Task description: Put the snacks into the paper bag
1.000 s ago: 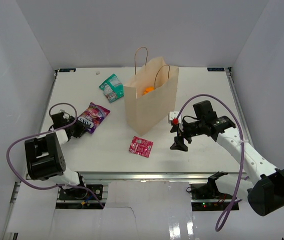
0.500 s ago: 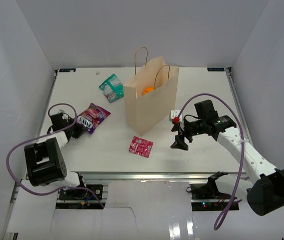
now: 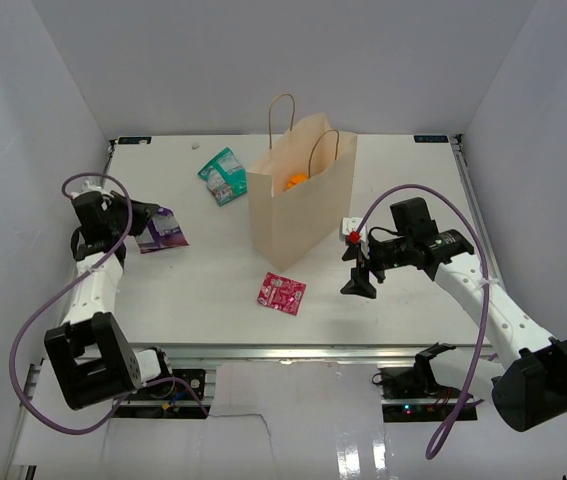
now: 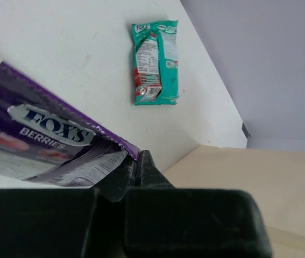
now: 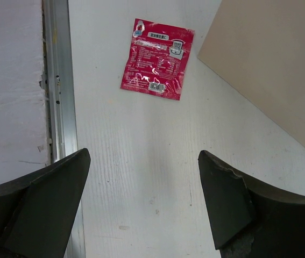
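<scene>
The fingers of my left gripper hold the purple packet by just its corner (image 4: pixel 129 148), so they should keep lifting it over the paper bag's opening (image 3: pixel 301 166) until the packet hangs inside.
The tan paper bag (image 3: pixel 300 195) stands upright mid-table, its side also in the left wrist view (image 4: pixel 249 183) and the right wrist view (image 5: pixel 281 64). An orange-yellow pouch (image 3: pixel 294 182) lies inside it. My left gripper (image 3: pixel 141 226) is shut on a corner of the purple packet (image 3: pixel 162 232), lifted at the table's left; its white lettering shows in the wrist view (image 4: pixel 44 140). The teal-green packet (image 3: pixel 223 175) lies left of the bag, also seen from the left wrist (image 4: pixel 156 60). The pink-red packet (image 3: pixel 281 293) lies in front of the bag (image 5: pixel 157 58). My right gripper (image 3: pixel 358 288) is open and empty, right of it.
White walls close in the table on the left, back and right. A metal rail (image 5: pixel 61 80) runs along the near table edge. A small white speck (image 3: pixel 195 146) lies near the back edge.
My left arm has swung up and back to the left, lifting the purple packet off the table by its corner. The right arm has barely moved.
</scene>
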Motion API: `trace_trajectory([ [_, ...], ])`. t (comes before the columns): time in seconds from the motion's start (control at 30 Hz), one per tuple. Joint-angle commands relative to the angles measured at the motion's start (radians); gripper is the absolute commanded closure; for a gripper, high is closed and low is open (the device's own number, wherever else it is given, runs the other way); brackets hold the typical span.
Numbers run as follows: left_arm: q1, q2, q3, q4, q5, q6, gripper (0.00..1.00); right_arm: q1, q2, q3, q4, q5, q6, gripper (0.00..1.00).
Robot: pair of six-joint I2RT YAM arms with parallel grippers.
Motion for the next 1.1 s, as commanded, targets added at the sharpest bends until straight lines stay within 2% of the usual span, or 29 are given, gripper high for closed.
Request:
trace_trajectory([
  [0.0,-0.008,-0.035,0.112,0.004,0.045,-0.039,1.00,-0.005,0.004,0.044,0.014,-0.030,0.008,0.13],
  [0.23,-0.064,-0.037,0.328,-0.012,0.093,-0.063,1.00,-0.006,0.006,0.045,0.017,-0.027,0.010,0.13],
  [0.37,-0.139,-0.014,0.471,-0.031,0.134,-0.086,1.00,-0.009,0.007,0.042,0.017,-0.027,0.011,0.13],
  [0.5,-0.224,0.055,0.716,-0.106,0.186,-0.078,1.00,-0.011,0.010,0.041,0.017,-0.027,0.010,0.13],
  [0.63,-0.293,0.107,0.877,-0.150,0.202,-0.080,1.00,-0.011,0.010,0.039,0.020,-0.030,0.016,0.13],
  [1.07,-0.676,0.296,1.163,-0.191,-0.057,-0.163,1.00,-0.018,-0.008,0.021,0.031,-0.035,0.023,0.13],
])
